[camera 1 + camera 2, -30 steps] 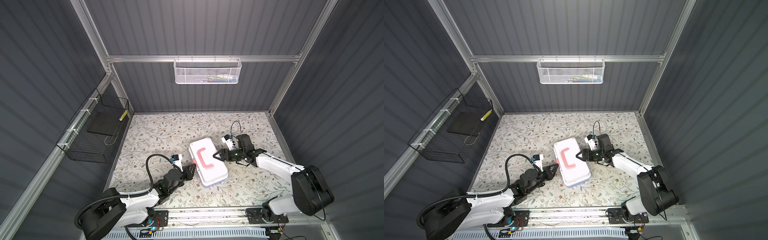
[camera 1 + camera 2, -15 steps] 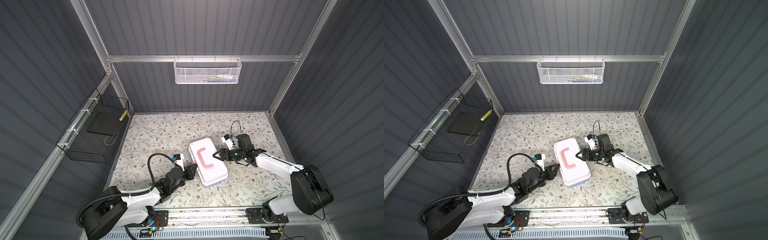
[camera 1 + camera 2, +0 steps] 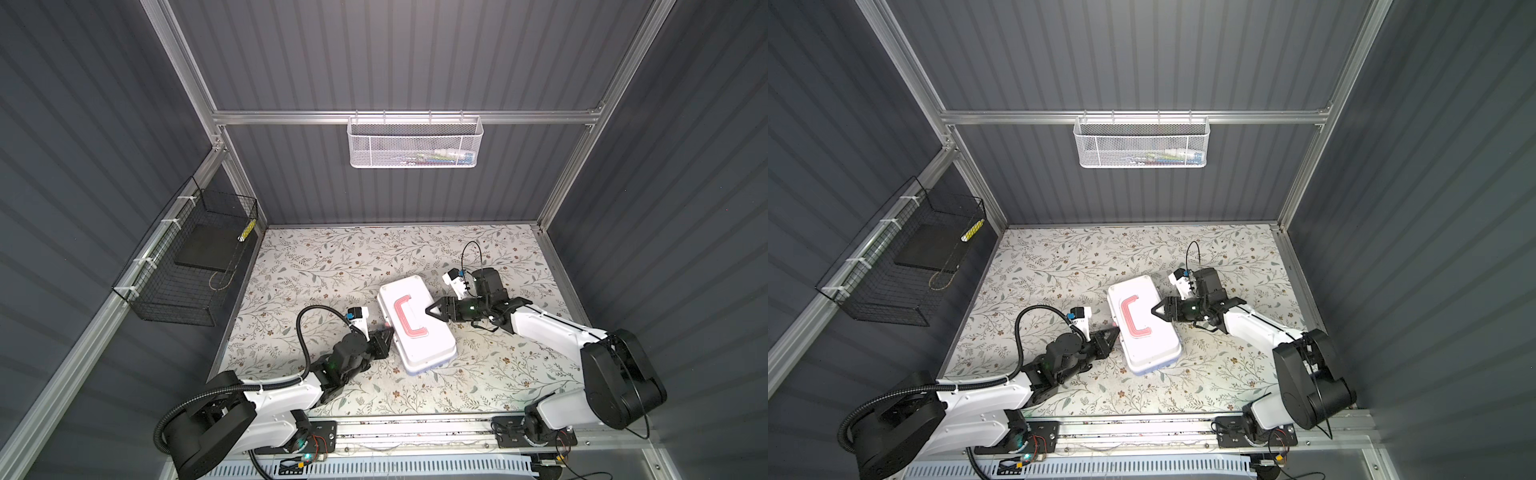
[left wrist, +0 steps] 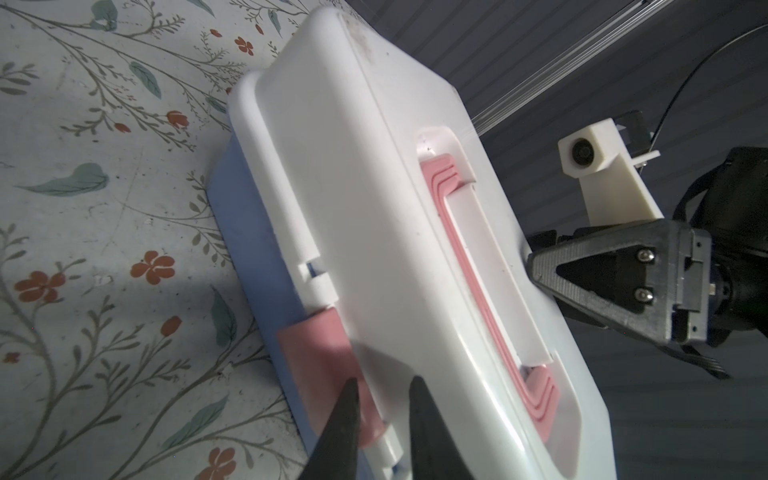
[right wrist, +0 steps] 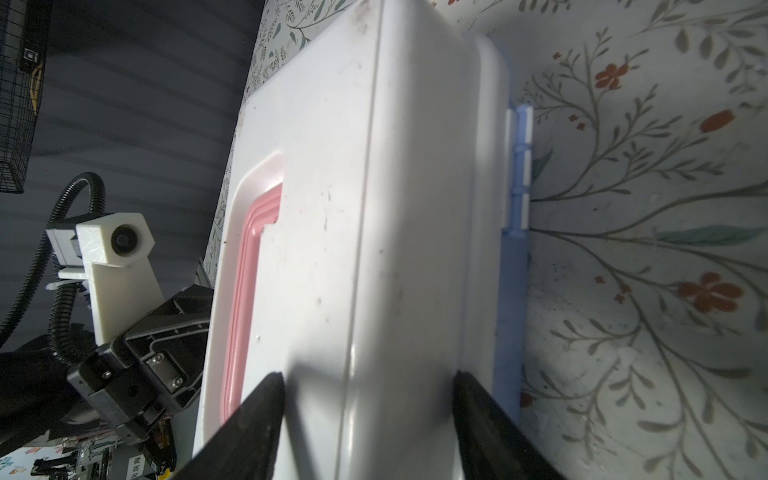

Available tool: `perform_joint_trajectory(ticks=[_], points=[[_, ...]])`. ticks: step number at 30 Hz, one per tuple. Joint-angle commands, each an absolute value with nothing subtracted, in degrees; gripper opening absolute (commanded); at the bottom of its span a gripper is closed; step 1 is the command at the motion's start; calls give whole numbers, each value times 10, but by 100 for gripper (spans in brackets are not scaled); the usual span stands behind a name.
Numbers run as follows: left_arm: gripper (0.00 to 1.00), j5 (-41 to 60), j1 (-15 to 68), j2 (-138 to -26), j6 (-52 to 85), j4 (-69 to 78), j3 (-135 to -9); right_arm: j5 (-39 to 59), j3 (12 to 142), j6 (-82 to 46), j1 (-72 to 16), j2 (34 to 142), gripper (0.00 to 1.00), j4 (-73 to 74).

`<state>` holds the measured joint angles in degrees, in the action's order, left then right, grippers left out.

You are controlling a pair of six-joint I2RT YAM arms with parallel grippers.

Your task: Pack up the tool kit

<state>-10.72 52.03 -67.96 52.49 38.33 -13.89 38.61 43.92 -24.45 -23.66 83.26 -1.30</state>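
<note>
The fingers of my left gripper touch the pink latch (image 4: pixel 325 372) from above, so my left gripper should move back, go down low and push the latch up from beneath (image 4: pixel 308 400).
The tool kit (image 3: pixel 428 347) (image 3: pixel 1152 347) lies closed on the floral table, white lid up, with its pink handle (image 3: pixel 405 318) folded flat and the light-blue base showing beneath. My left gripper (image 3: pixel 388 330) (image 4: pixel 384 382) is at the box's left long side. Its jaws stand narrow at the pink latch (image 4: pixel 316 345), with nothing pinched between them. My right gripper (image 3: pixel 430 309) (image 5: pixel 368 376) is part open across the lid's right edge, one finger on top beside the handle and one at the rim above the blue hinge strip (image 5: pixel 515 257). No loose tools show on the table.
A white mesh basket (image 3: pixel 415 143) hangs on the back wall. A black wire basket (image 3: pixel 191 266) hangs on the left wall. Both arm bases sit on the front rail (image 3: pixel 415 428).
My left gripper has crept forward to the box's latch side. The right gripper and the box have stayed put.
</note>
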Motion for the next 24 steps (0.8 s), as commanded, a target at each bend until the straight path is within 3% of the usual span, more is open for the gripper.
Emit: perform_joint_trajectory(ticks=[1, 4, 6, 7, 12, 24], points=[[24, -97, 523, -663, 509, 352, -161, 404, 423, -244, -251, 854, 65, -51], [25, -119, 523, -632, 503, 279, -171, 404, 425, -241, -251, 854, 65, -53], [39, -143, 522, -605, 504, 207, -182, 403, 427, -239, -251, 853, 65, -57], [40, -152, 522, -596, 504, 172, -188, 402, 428, -238, -251, 852, 65, -58], [41, -167, 522, -600, 493, 33, -243, 403, 431, -236, -251, 855, 65, -60], [37, -113, 523, -712, 462, 17, -321, 403, 435, -231, -251, 855, 65, -64]])
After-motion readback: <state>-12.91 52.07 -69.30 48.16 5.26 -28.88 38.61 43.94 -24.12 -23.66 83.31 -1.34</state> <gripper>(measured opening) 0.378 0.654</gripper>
